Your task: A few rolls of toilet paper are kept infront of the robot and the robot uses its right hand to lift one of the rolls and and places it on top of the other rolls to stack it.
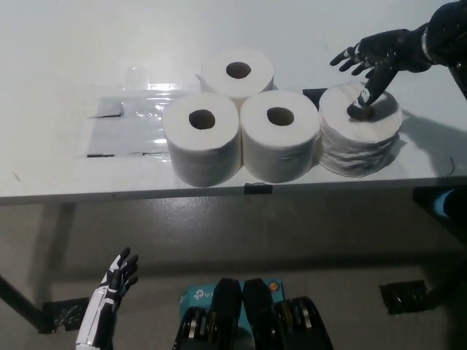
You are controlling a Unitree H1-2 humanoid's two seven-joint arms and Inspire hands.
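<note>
I should expect a wider black patch hidden under the fourth roll [360, 135] when I lift it, because a black edge [314, 95] sticks out a little from behind the roll.
Several white toilet paper rolls stand upright on the white table [66, 44]. Three sit together: a back roll [237, 73], a front left roll [202, 137] and a front middle roll [279, 135]. A fourth, slightly crumpled roll [360, 138] stands just to their right. My black right hand [376, 58] hovers over the back of that fourth roll, open, fingers spread, with one finger pointing down into its core hole. It grips nothing. My white left hand [113, 292] hangs open below the table edge at the lower left.
A clear plastic sheet [128, 120] lies flat on the table left of the rolls. The table's front edge [146, 194] runs across the picture's middle, with grey floor below it. A dark object [405, 295] lies on the floor at lower right.
</note>
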